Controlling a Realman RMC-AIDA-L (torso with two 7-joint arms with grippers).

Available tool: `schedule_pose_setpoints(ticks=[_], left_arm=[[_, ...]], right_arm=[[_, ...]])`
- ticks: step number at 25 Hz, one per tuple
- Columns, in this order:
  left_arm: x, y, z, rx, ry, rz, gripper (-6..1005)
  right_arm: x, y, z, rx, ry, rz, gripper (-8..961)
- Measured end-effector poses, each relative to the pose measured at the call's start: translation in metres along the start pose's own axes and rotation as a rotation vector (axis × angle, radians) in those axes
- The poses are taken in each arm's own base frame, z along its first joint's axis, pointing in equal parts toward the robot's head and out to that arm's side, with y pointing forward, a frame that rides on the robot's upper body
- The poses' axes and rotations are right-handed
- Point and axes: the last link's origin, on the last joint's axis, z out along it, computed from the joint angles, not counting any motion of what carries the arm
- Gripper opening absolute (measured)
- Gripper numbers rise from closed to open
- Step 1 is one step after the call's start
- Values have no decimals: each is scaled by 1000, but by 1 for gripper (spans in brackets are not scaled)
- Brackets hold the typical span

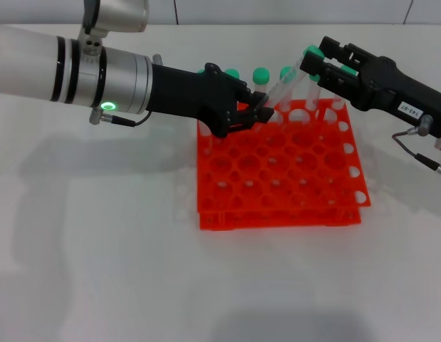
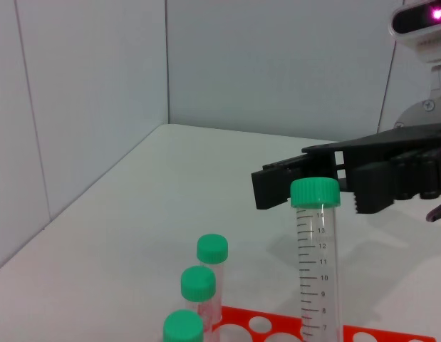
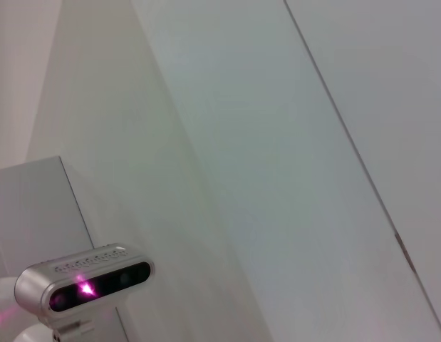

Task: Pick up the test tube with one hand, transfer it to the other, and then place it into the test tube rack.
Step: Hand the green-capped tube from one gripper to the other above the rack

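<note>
The test tube's lower end [image 1: 273, 104] must go into the rack but is covered by my left gripper, so next my right gripper grips the green cap [image 1: 314, 52] before my left gripper opens.
My left gripper [image 1: 261, 112], on the green-ringed arm, is shut on the lower end of the test tube [image 1: 284, 85] above the back of the orange-red rack [image 1: 277, 178]. The tube slants up toward my right gripper [image 1: 313, 63], the one with the white label. Its jaws stand apart on either side of the tube's green cap [image 1: 313, 52]. In the left wrist view the tube [image 2: 316, 271] stands upright, with its cap [image 2: 315, 193] in front of the right gripper's black fingers [image 2: 277, 182]. The right wrist view shows none of these.
Several other green-capped tubes [image 1: 261, 75] stand in the rack's back row, right behind the two grippers; three show in the left wrist view [image 2: 198, 283]. The white table [image 1: 99, 249] surrounds the rack. A wall stands behind it.
</note>
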Motion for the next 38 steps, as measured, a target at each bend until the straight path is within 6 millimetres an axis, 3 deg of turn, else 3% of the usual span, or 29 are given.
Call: schedule_pose_setpoints(ticks=[7,12,18,31,38], left_arm=[[1,0,0,-4,1,1,296],[1,1,0,-5,1,1,299],[0,2,2,-12,-6,3,304],[3,3,-2,7,-7,-59,313],[11,3,-12,-5,-58,-82,641]], right_arm=[[1,0,2,-1,8,-2,628],[2,1,4,-14,24,-2,387],[2,1,3,-11,23,-2,263],[1,-1,2,3,14,-4,266],[1,-2,1,8,13,-7,267]])
